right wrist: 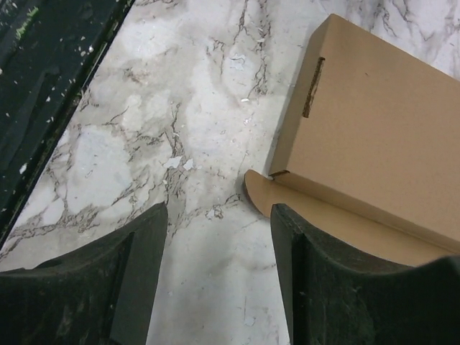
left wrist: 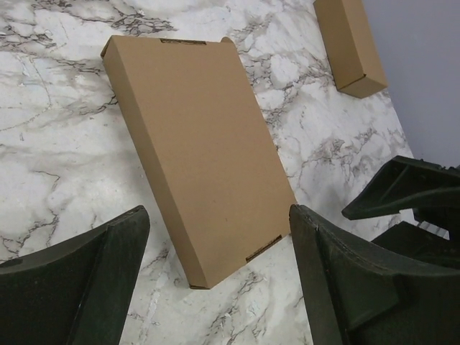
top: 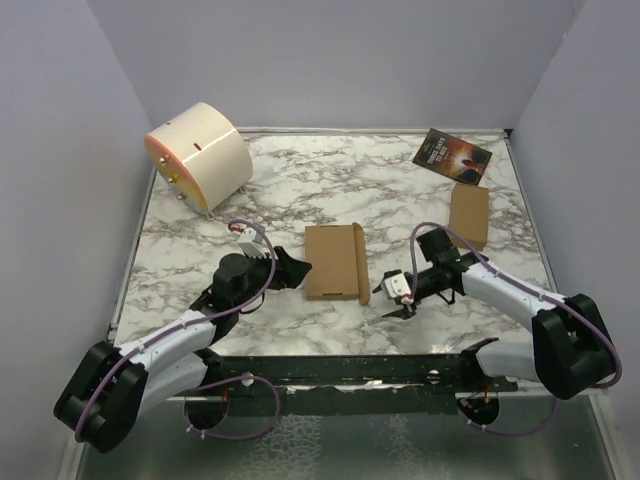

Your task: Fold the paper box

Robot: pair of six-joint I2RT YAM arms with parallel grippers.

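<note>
The rounded flap (top: 361, 260) sticks out along the paper box's side, so the robot's left gripper should steady the paper box's opposite long edge (top: 307, 250) while the right gripper pushes on the flap.
The paper box (top: 335, 262) lies flat in the middle of the marble table, folded into a thin brown rectangular box with a rounded flap sticking out along its right side. My left gripper (top: 295, 270) sits just left of it, open; in the left wrist view the box (left wrist: 201, 144) lies ahead of the spread jaws (left wrist: 218, 237), untouched. My right gripper (top: 390, 295) is just right of the box's near corner, open. In the right wrist view its jaws (right wrist: 219, 215) hold only bare table, with the box (right wrist: 381, 136) and its loose flap (right wrist: 323, 215) beside the right finger.
A smaller, narrower brown box (top: 469, 215) lies at the right, also visible in the left wrist view (left wrist: 350, 43). A dark printed booklet (top: 452, 155) is at the back right. A cream cylinder (top: 200, 155) stands at the back left. Purple walls enclose the table.
</note>
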